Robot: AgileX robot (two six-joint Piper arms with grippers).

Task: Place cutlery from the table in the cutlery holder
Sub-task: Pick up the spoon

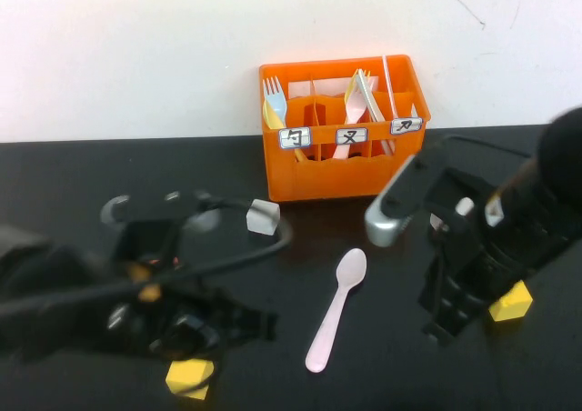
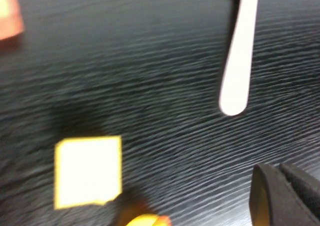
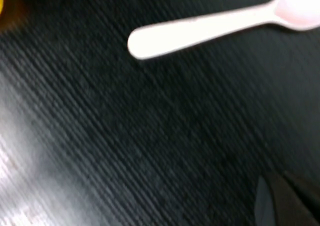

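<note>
The holder's spoon compartment (image 1: 290,113) is on my left gripper's side, so my right gripper should back away and my left gripper take the spoon (image 1: 343,290) by its neck.
A pale pink spoon (image 1: 336,309) lies on the black table (image 1: 382,375), bowl toward the orange cutlery holder (image 1: 338,167). The holder stands at the back by the wall, with a fork (image 1: 273,97) and other pink and yellow pieces upright in its compartments. My left gripper (image 1: 264,325) is low at the front left, shut and empty, left of the spoon's handle (image 2: 237,61). My right gripper (image 1: 439,329) hangs shut and empty right of the spoon (image 3: 215,26). Both sets of closed fingertips (image 2: 277,186) (image 3: 280,196) show at the edges of their wrist views.
A yellow cube (image 1: 189,377) sits by the left gripper, seen also in the left wrist view as a yellow cube (image 2: 88,171). Another yellow cube (image 1: 511,304) lies beside the right arm. A pale cube (image 1: 262,217) rests in front of the holder's left corner. A black cable loops over the left arm.
</note>
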